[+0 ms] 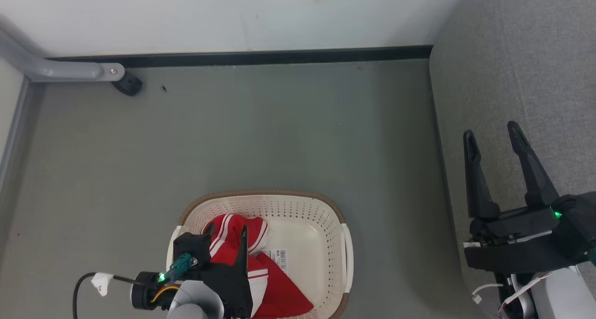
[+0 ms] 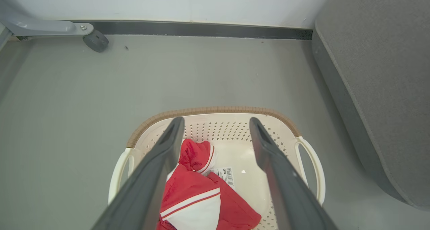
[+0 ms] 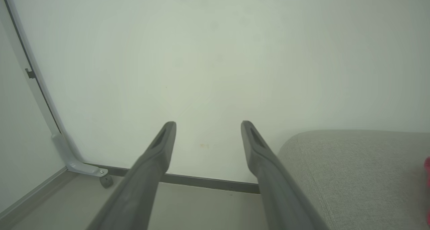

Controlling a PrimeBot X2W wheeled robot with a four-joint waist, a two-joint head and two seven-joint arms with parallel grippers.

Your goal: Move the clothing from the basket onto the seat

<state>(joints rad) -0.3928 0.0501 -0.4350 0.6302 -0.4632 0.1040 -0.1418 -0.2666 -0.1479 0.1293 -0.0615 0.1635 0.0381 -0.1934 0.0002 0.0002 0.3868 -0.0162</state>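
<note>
The white tag (image 1: 279, 258) is lying flat on the basket's cream bottom (image 1: 304, 249), so I expect it to stay in the basket when I pick up the clothing.
The cream basket (image 1: 305, 201) with a brown rim stands on the floor at the bottom centre. Red clothing (image 1: 279, 291) with white stripe bands lies bunched in its left half, and a white tag is stuck to its bottom. My left gripper (image 1: 224, 235) hangs over that pile, open, holding nothing. In the left wrist view its fingers (image 2: 158, 163) spread wide above the clothing (image 2: 193, 193) and the basket (image 2: 215, 110). My right gripper (image 1: 491, 132) is open and empty over the front edge of the grey seat (image 1: 526, 67). In the right wrist view that gripper (image 3: 208, 125) points at the wall beside the seat (image 3: 352, 169), where a red sliver (image 3: 427, 176) shows at the frame's edge.
A grey metal leg with a black castor (image 1: 126, 83) stands at the back left by the wall. A dark baseboard (image 1: 242, 57) runs along the white wall. Bare grey floor (image 1: 279, 132) lies between the basket, the wall and the seat.
</note>
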